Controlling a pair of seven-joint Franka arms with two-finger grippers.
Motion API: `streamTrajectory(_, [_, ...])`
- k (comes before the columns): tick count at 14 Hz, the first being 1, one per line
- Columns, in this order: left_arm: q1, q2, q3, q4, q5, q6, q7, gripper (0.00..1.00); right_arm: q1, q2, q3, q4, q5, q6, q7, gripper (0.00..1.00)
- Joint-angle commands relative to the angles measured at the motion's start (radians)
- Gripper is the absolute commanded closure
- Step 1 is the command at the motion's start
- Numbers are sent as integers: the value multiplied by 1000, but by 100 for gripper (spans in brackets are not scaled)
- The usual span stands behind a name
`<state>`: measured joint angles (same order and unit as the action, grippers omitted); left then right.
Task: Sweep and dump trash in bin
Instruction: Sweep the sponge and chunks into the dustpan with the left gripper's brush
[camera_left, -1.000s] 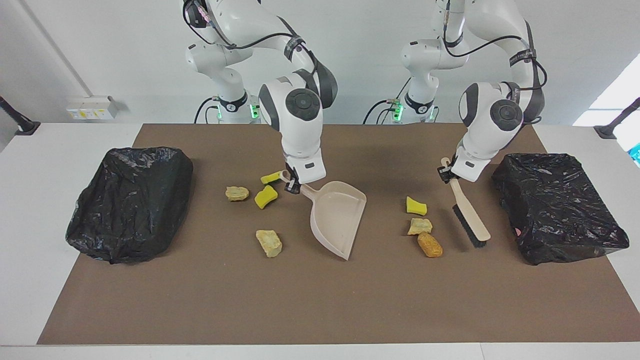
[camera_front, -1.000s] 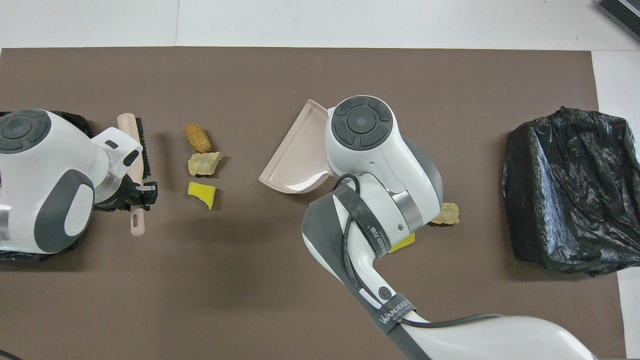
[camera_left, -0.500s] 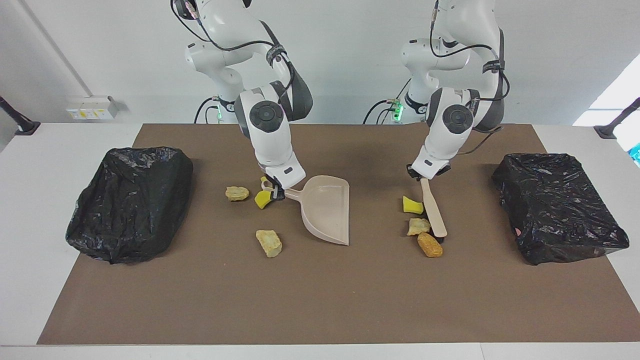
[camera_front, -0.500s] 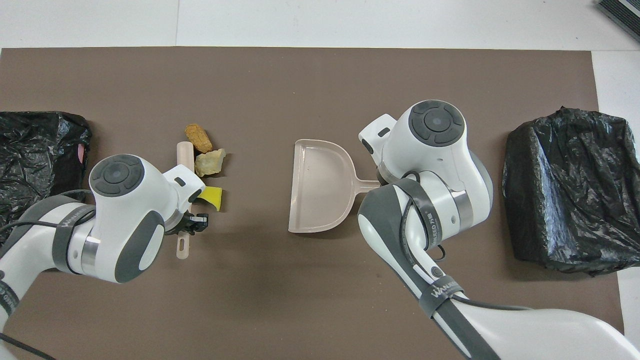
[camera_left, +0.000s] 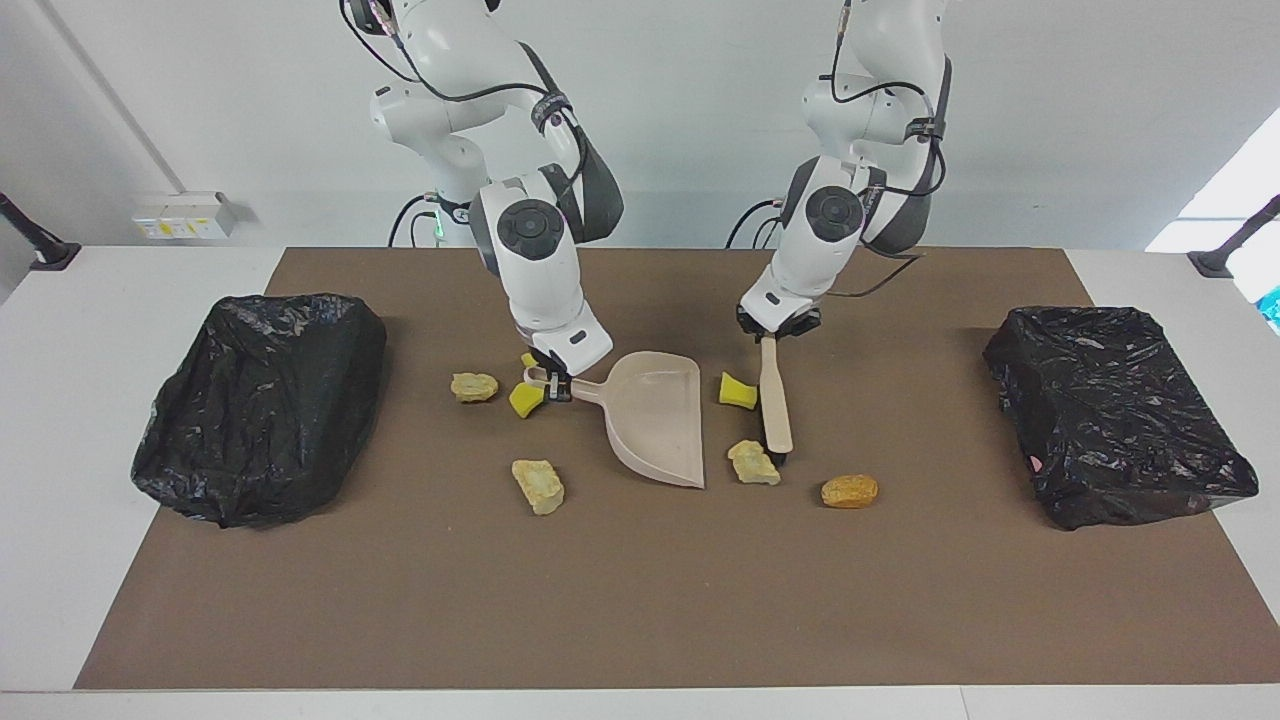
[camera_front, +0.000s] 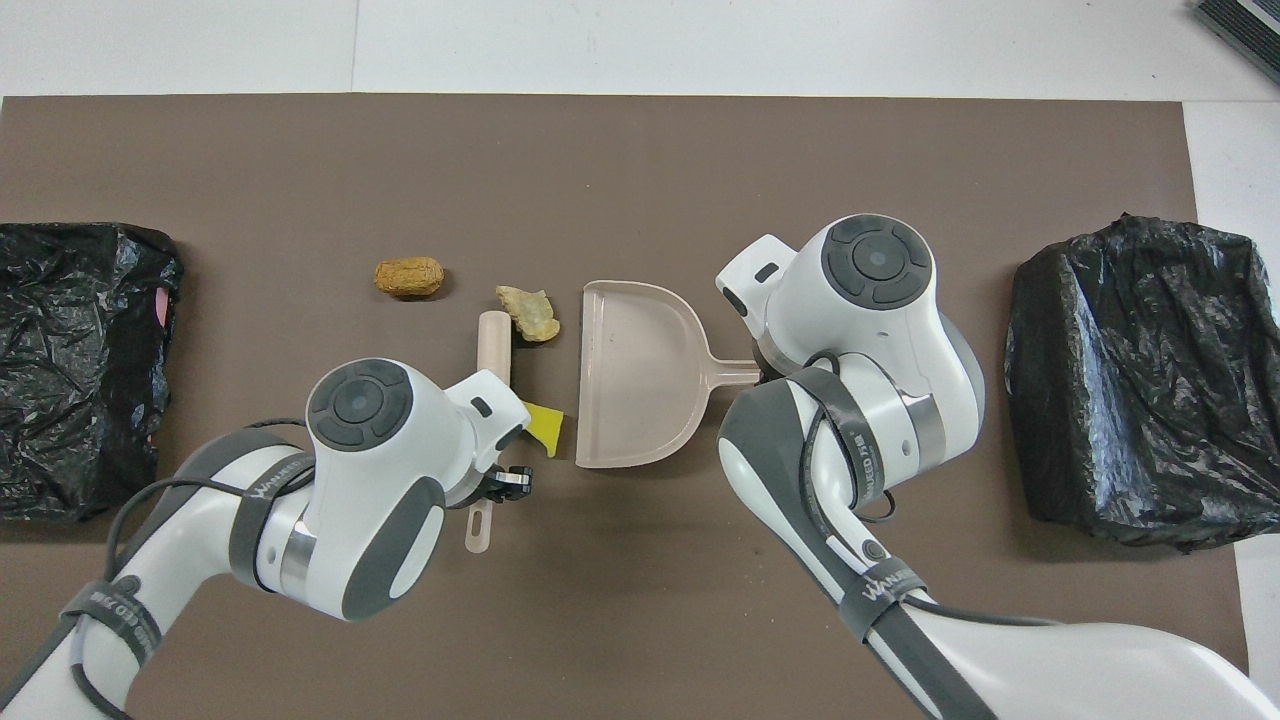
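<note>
The orange chunk (camera_front: 409, 276) is behind the brush head, so the robot's left gripper should take the brush over to the orange chunk's far side (camera_front: 354, 266) and sweep toward the dustpan.
My right gripper (camera_left: 552, 388) is shut on the handle of the beige dustpan (camera_left: 655, 420), which lies flat mid-table with its mouth toward the left arm's end. My left gripper (camera_left: 768, 335) is shut on the handle of the brush (camera_left: 776, 405), whose head rests on the mat just outside that mouth. Between brush and dustpan lie a yellow wedge (camera_left: 738, 390) and a beige chunk (camera_left: 752, 462) of trash. An orange chunk (camera_left: 850, 490) sits apart, toward the left arm's end. By the dustpan handle lie two more yellow wedges (camera_left: 525, 399), a tan chunk (camera_left: 473, 386) and a beige chunk (camera_left: 538, 485).
Two bins covered in black bags stand at the ends of the brown mat, one at the right arm's end (camera_left: 260, 405) and one at the left arm's end (camera_left: 1115, 410). The overhead view shows the dustpan (camera_front: 635, 375), brush (camera_front: 493, 345) and orange chunk (camera_front: 409, 277).
The left arm has swept the brush toward the dustpan, pushing the yellow wedge and a beige chunk up to its mouth. The orange chunk stayed behind. The dustpan turned, then settled.
</note>
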<state>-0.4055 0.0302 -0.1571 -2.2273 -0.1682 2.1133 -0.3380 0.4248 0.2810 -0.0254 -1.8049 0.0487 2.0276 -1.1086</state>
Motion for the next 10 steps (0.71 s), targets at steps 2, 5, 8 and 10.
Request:
streamTrajectory(2, [-113,-30,13,3,-30,11,-68,100,-1,-25,5,-40,5,19,-40,100])
streamTrajectory(5, [-112,-35,14,81,-68,-67,-76,100,-1,-25,5,-45,3,29,-39,100])
streamTrajectory(8, [-20,-100,27,140,-64,-217,-58,100,-3,-26,5,-47,3,31,-39,100])
streamTrajectory(10, [55,-93,27,150,-15,-219,-11,100,-3,-25,5,-47,3,34,-39,100])
